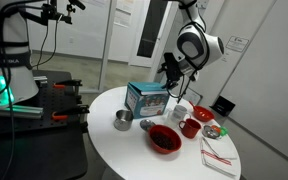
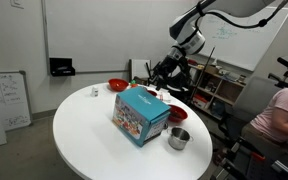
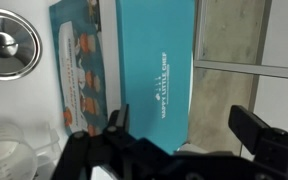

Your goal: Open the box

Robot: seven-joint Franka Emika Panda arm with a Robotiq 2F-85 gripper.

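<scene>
My gripper should slip a finger down beneath the lid's free edge (image 3: pixel 120 62), which it hovers over by the box's printed side, and swing the teal lid (image 3: pixel 156 75) up.
The teal-blue box (image 1: pixel 147 97) stands shut on the round white table (image 1: pixel 112 148), and also shows in an exterior view (image 2: pixel 139 113). My gripper (image 1: pixel 170 72) hovers just above and beside the box's top edge, also seen in an exterior view (image 2: pixel 164 75). In the wrist view the box's plain teal top (image 3: pixel 149 60) fills the middle and its printed side faces left. My gripper (image 3: pixel 184 128) is open and empty. One finger is over the box top and the other is beyond the box's edge, over the floor.
A metal cup (image 1: pixel 123 120) stands next to the box. A red bowl (image 1: pixel 164 138), a red mug (image 1: pixel 190 127), a white cup (image 1: pixel 180 111) and a folded napkin (image 1: pixel 219 155) lie on the table. A person (image 2: pixel 284 115) sits nearby.
</scene>
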